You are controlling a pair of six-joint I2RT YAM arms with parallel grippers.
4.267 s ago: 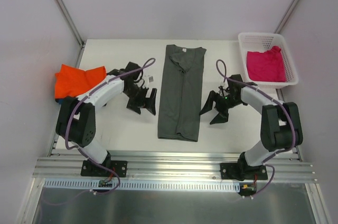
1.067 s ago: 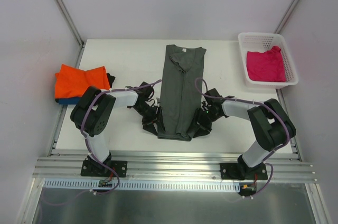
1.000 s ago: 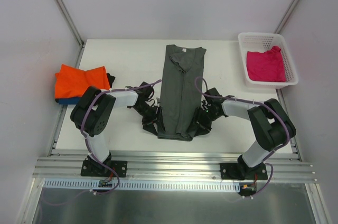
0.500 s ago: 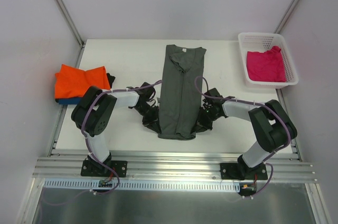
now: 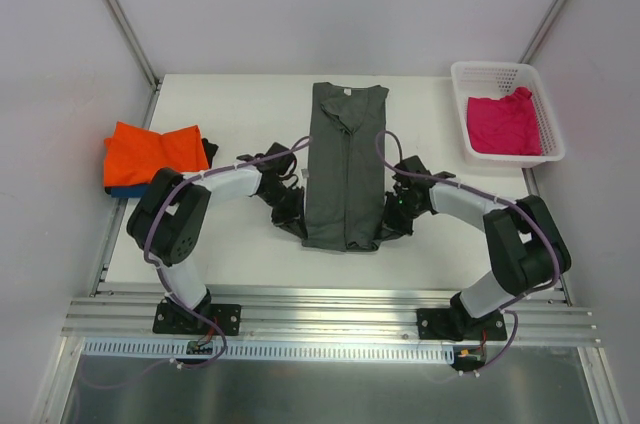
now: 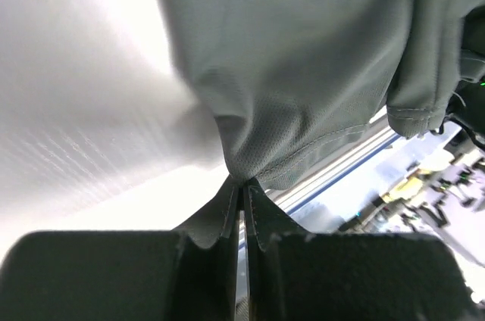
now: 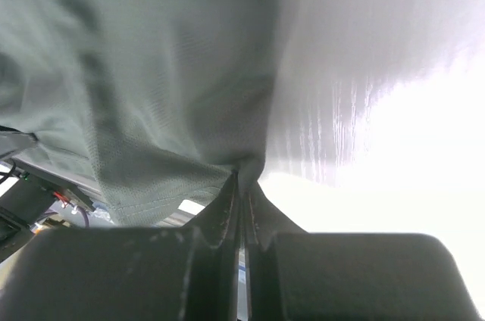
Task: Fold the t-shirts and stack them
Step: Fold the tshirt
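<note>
My left gripper should go on toward the t-shirt's collar and let go over the t-shirt's strip, because my grippers pinch both near corners of the straight dark grey t-shirt.
A dark grey t-shirt, folded into a long strip, lies down the middle of the table. My left gripper is shut on its near left corner, and my right gripper is shut on its near right corner. Both near corners are raised off the table. In the left wrist view the grey cloth hangs from my pinched left gripper. The right wrist view shows the same cloth pinched in my right gripper. An orange t-shirt lies folded over a blue one at the left. A magenta t-shirt lies in the basket.
The white mesh basket stands at the back right corner. The folded stack sits at the table's left edge. A metal rail runs along the near edge, in front of both arm bases.
Both grippers have shut on the near corners of the grey t-shirt and lifted them, drawing the hem away from the near edge.
</note>
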